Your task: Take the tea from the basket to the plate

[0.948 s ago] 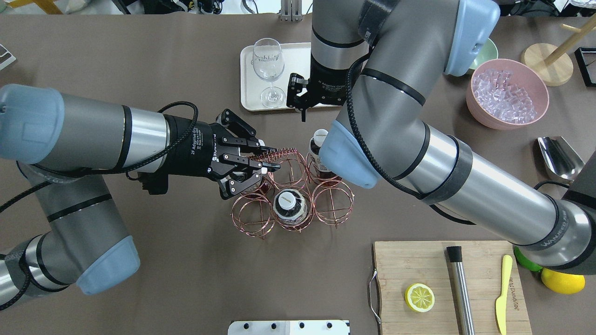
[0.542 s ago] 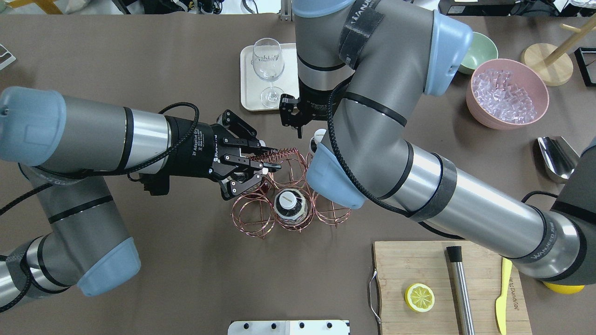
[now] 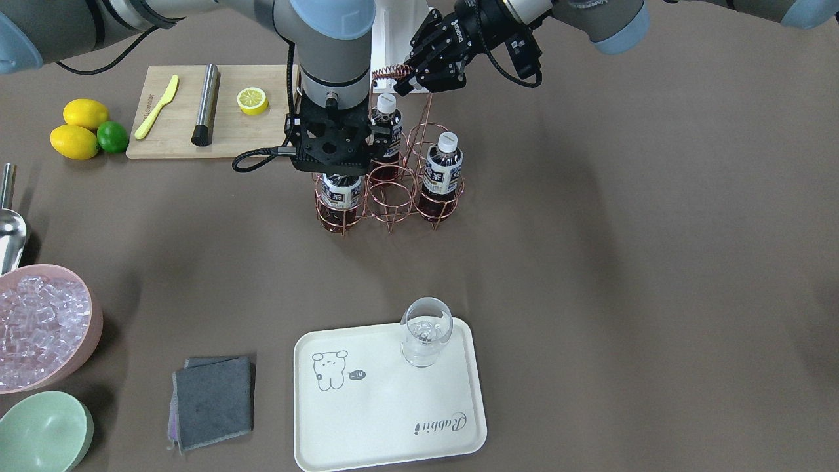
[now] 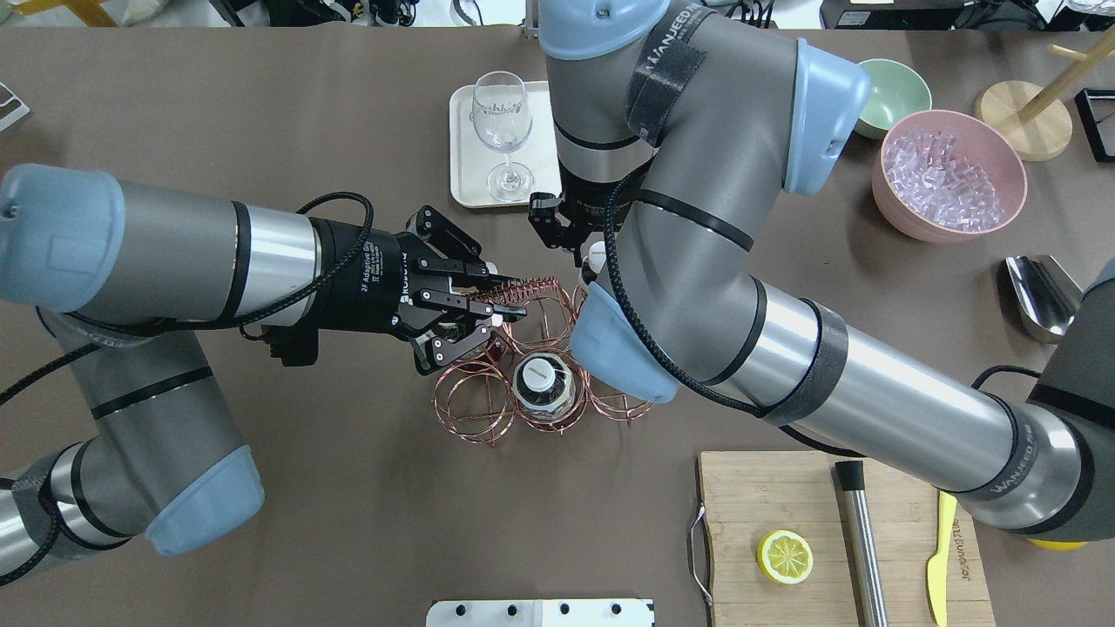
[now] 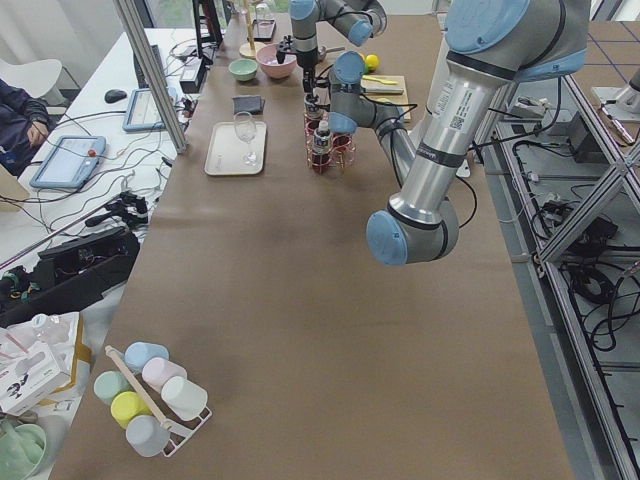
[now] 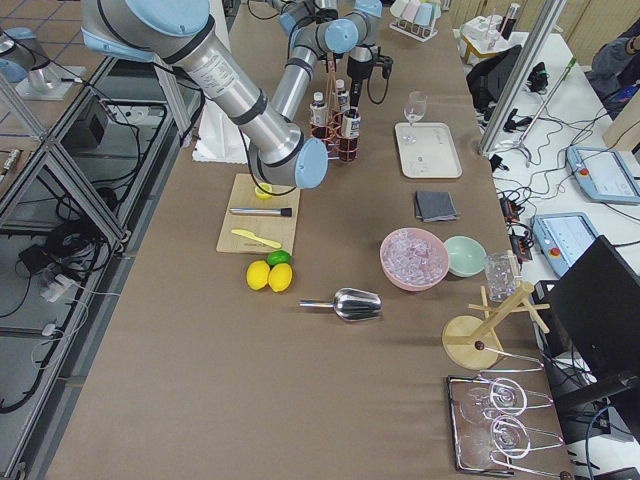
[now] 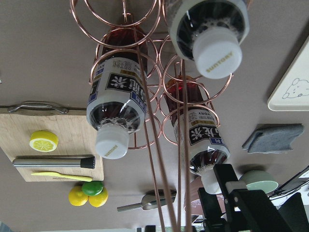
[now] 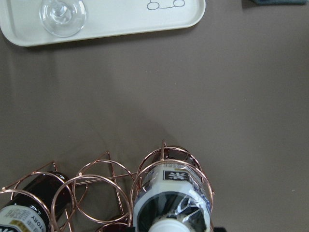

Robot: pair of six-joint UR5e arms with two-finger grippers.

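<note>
I expect the tea bottle [image 3: 342, 194] to slide up out of the basket when I lift its white cap, because open copper rings [image 3: 361, 208] go around it loosely.
The copper wire basket [image 3: 390, 190] stands mid-table with three tea bottles in its rings. My left gripper [image 3: 409, 71] is shut on the coil at the top of the basket's handle [image 4: 514, 296]. My right gripper [image 3: 331, 167] points down, open, over one tea bottle [image 3: 339, 196]; that bottle's cap [image 4: 597, 255] shows beside the wrist, and its label shows at the bottom of the right wrist view [image 8: 171, 203]. The other two bottles [image 3: 444, 167] [image 3: 385, 128] stand free. The cream plate [image 3: 387, 419] lies toward the operators' side, with its bear drawing.
A wine glass [image 3: 426, 331] stands on the plate's corner. A grey cloth [image 3: 213, 400], a pink bowl of ice [image 3: 39, 321] and a green bowl [image 3: 42, 432] lie beside it. A cutting board [image 3: 170, 141] with half lemon, muddler and knife sits behind the basket.
My right arm has swung from over the plate back to the basket, and its gripper now stands over the far-right bottle. My left gripper has stayed on the handle.
</note>
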